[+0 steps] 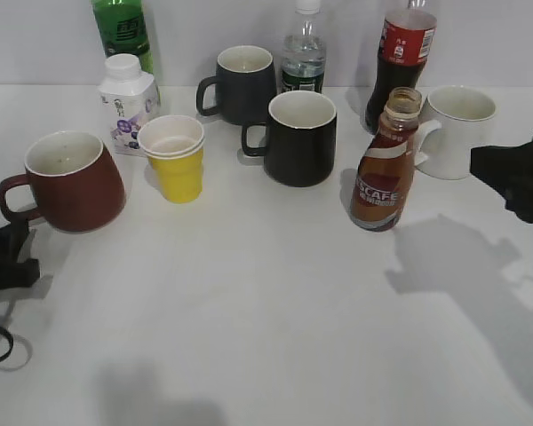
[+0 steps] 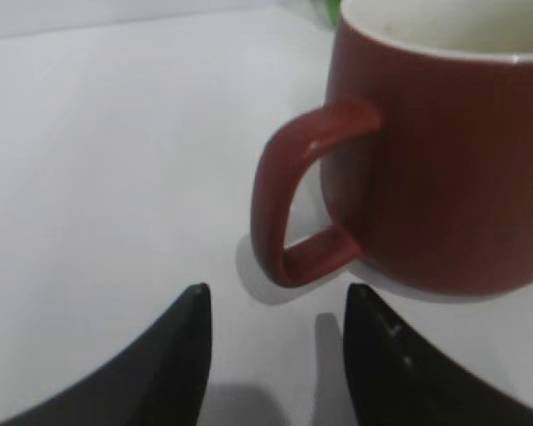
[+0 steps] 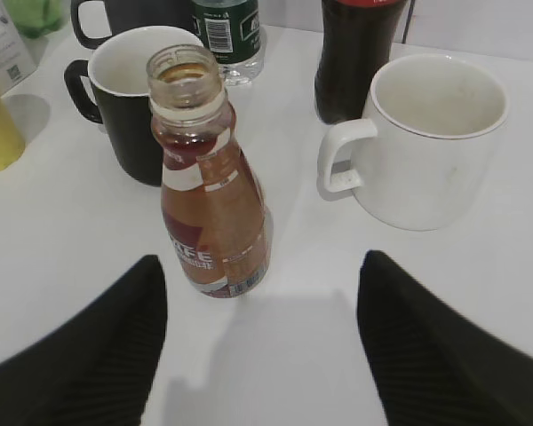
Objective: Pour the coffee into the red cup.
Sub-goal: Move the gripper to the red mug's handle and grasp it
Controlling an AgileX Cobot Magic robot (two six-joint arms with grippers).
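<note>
My gripper will tip the bottle opening-down over the red cup, and the coffee (image 1: 384, 182) will run out in a slim stream because the bottle's narrow opening (image 1: 404, 96) is open.
The coffee bottle (image 1: 386, 169) stands upright and uncapped at the table's middle right, with brown liquid inside; it also shows in the right wrist view (image 3: 206, 186). The red cup (image 1: 71, 180) stands at the left, its handle toward the left edge; it also shows in the left wrist view (image 2: 426, 151). My left gripper (image 2: 275, 306) is open and empty, just short of the cup's handle, low at the left edge in the exterior view (image 1: 9, 253). My right gripper (image 3: 259, 280) is open and empty, to the right of the bottle, at the right edge in the exterior view (image 1: 520, 177).
A yellow cup (image 1: 176, 160), two black mugs (image 1: 298, 138) (image 1: 240, 84), a white mug (image 1: 457, 129), a cola bottle (image 1: 401, 53), a water bottle (image 1: 302, 53), a green bottle (image 1: 123, 31) and a white carton (image 1: 126, 102) stand toward the back. The white table (image 1: 266, 337) fills the front.
</note>
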